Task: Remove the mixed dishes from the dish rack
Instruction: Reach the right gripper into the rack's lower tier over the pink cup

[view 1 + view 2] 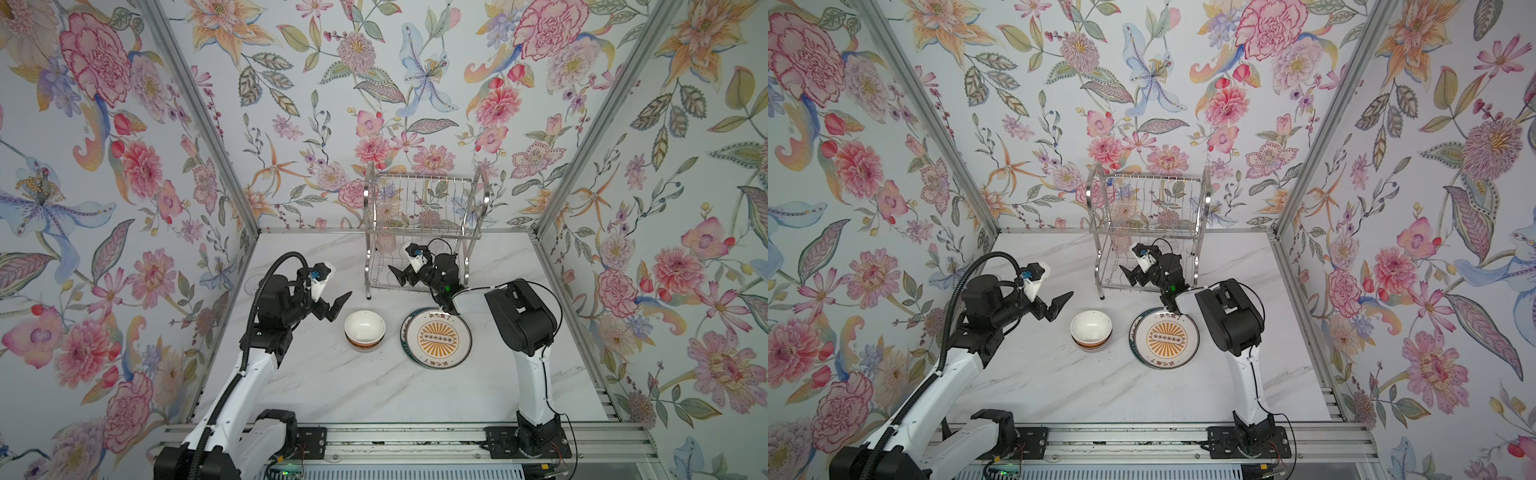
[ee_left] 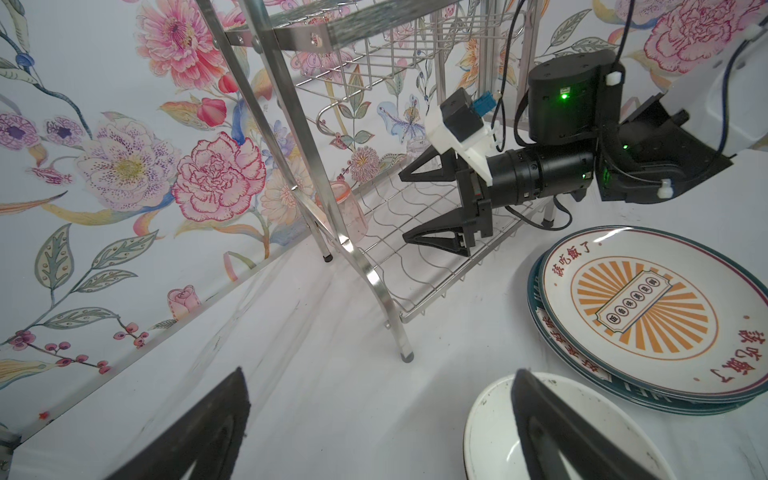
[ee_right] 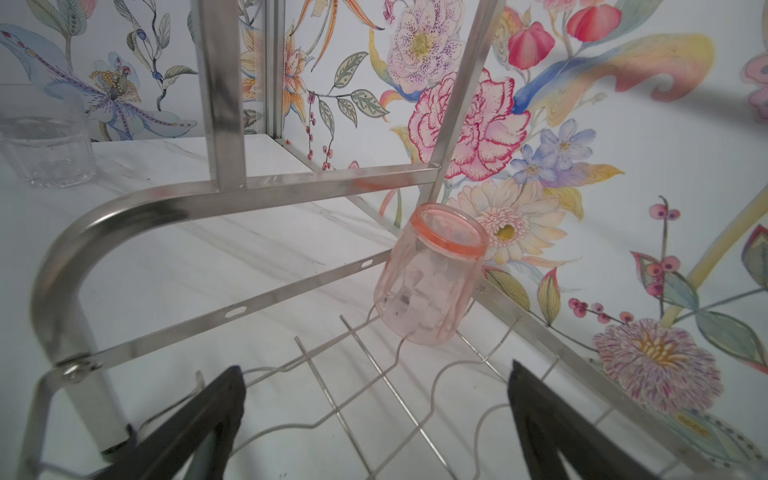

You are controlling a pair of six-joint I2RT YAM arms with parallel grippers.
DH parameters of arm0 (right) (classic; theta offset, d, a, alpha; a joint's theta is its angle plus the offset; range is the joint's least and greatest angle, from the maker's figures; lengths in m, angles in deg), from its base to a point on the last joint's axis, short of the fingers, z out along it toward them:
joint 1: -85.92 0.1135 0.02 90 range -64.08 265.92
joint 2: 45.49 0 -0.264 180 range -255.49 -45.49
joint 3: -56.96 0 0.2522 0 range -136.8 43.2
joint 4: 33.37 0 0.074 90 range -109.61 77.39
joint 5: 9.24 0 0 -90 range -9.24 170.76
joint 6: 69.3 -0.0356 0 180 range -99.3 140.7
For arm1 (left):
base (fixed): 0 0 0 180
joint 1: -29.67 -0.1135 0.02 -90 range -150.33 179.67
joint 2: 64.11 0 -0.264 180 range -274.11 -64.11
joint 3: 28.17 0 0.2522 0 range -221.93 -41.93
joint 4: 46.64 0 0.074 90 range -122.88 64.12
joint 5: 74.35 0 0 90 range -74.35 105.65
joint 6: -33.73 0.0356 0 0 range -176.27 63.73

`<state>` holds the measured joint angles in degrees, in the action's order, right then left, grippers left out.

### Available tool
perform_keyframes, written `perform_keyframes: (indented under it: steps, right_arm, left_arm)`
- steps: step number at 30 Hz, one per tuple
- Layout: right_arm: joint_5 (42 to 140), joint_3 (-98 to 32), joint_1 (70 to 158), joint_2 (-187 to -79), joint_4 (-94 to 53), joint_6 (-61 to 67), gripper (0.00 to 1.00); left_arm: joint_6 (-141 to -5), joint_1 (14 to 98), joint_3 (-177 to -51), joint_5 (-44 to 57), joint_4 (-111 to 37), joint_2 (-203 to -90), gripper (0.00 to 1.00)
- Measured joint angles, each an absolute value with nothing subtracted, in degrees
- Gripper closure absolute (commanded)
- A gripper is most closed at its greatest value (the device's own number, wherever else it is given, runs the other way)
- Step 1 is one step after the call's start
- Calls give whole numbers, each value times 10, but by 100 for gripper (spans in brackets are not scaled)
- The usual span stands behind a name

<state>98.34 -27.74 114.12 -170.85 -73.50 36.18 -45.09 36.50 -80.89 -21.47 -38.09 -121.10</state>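
My right gripper keeps moving in, as the pink tumbler (image 3: 432,270) stands free in line with its open fingers, until the fingers reach around the tumbler's body (image 3: 424,294).
The chrome dish rack (image 1: 422,232) (image 1: 1148,232) stands at the back of the table. Its one visible dish is a pink glass tumbler (image 3: 430,282) (image 2: 345,216), leaning in the far corner of the lower shelf. My right gripper (image 3: 375,368) (image 1: 397,276) (image 2: 403,207) is inside that lower shelf, open and empty, pointing at the tumbler and short of it. My left gripper (image 1: 340,306) (image 1: 1062,306) (image 2: 380,374) hangs open and empty just left of the stacked bowls (image 1: 365,330) (image 2: 498,428). Stacked plates (image 1: 436,337) (image 1: 1167,338) with the orange sunburst on top lie beside them.
A clear tumbler (image 3: 45,145) stands on the marble table left of the rack. The rack's curved side frame (image 3: 124,216) and wavy shelf wires (image 3: 332,399) surround my right gripper. Flowered walls close in the back and sides.
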Motion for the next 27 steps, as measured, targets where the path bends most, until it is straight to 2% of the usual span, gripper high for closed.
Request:
perform_keyframes:
  steps: [18, 27]
  right_arm:
    - [1042, -532, 1127, -1870, -667, 411, 1]
    - [1059, -592, 1118, -1907, -635, 425, 1]
  left_arm:
    - [-440, 368, -809, -214, -360, -1227, 1]
    - [-425, 368, -809, -206, -327, -1227, 1]
